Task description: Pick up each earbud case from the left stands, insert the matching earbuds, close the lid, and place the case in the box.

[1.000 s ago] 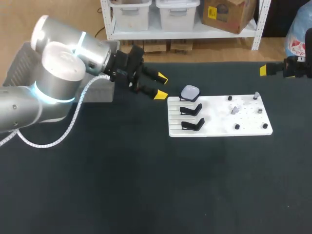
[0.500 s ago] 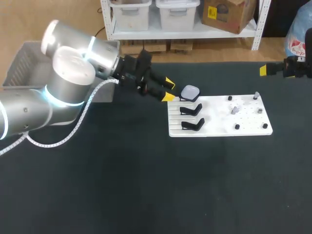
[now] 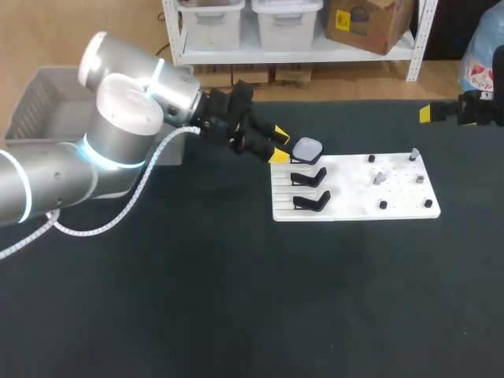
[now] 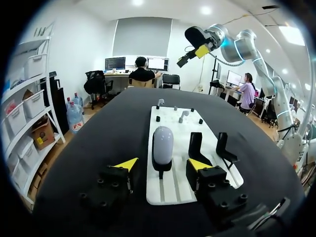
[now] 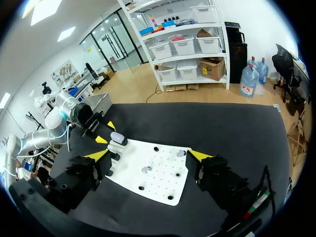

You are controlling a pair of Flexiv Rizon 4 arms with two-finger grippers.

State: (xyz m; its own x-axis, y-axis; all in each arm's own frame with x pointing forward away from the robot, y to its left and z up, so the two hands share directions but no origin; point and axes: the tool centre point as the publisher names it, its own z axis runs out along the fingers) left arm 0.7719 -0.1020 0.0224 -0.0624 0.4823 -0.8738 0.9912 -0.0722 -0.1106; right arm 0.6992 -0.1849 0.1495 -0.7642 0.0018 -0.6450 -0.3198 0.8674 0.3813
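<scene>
My gripper will swing open the lid of the closed earbud case (image 3: 308, 149), and I expect it to show empty sockets, since grey earbuds (image 3: 379, 178) still stand on the board.
A pale grey earbud case (image 3: 307, 149) rests on the rearmost of three black stands at the left end of a white board (image 3: 354, 201). My left gripper (image 3: 279, 146) hovers just left of it, open, fingers apart from the case. In the left wrist view the case (image 4: 163, 144) stands upright just ahead of my gripper (image 4: 163, 164), in line with the gap between its fingertips. Two black stands (image 3: 309, 177) beside it are empty. Small earbud pieces and pegs (image 3: 379, 178) dot the board's right half. My right gripper (image 5: 149, 155) hangs open, high over the table's far right edge.
A grey box (image 3: 41, 106) sits at the table's far left behind my left arm. The dark tabletop lies bare in front of the board. From the right wrist view the board (image 5: 163, 183) lies under and ahead of the gripper.
My left arm has swung right, bringing its gripper up to the case, and its fingers have narrowed somewhat. The right arm has kept still.
</scene>
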